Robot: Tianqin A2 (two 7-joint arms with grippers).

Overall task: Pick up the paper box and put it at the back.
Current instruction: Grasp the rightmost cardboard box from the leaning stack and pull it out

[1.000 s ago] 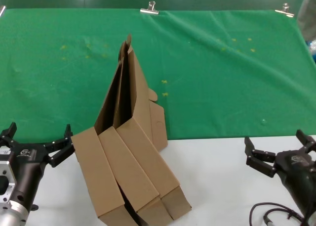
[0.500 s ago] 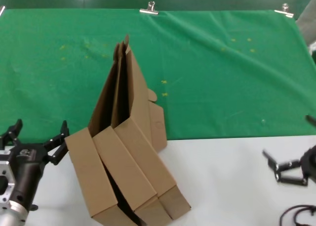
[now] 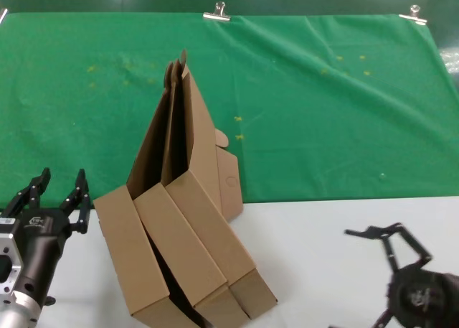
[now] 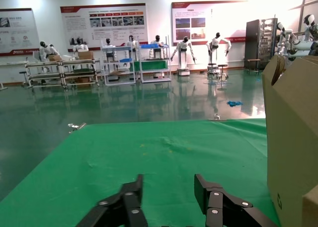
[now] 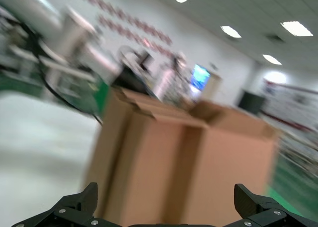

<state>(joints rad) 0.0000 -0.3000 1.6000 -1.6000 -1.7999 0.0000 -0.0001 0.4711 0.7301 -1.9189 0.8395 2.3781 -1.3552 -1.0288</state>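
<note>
I should use my right gripper to pinch the near side of the outer paper box [image 3: 257, 292] whose open side faces it, because a box's flat outer side [image 4: 290, 137] faces my left gripper.
Three alike brown paper boxes [image 3: 188, 235] stand on edge, leaning together, with their lower ends on the white tabletop [image 3: 315, 242] and their raised lids against the green cloth [image 3: 323, 113] at the back. My left gripper [image 3: 62, 184] is open and empty just left of the leftmost box. In the left wrist view the left gripper [image 4: 166, 187] hovers over the cloth [image 4: 164, 147] with a box [image 4: 293, 137] beside it. My right gripper [image 3: 387, 235] is open and empty on the right, apart from the boxes. In the right wrist view the right gripper [image 5: 166, 189] faces the boxes [image 5: 189, 157], jaws wide.
Metal binder clips [image 3: 217, 13] [image 3: 412, 13] hold the cloth's far edge. The cloth spreads wide on both sides of the boxes. White tabletop lies between the boxes and my right gripper.
My right gripper has dropped lower and nearer to me and swung round to face the boxes. My left gripper's fingers have turned and stand closer together. The boxes shifted slightly left.
</note>
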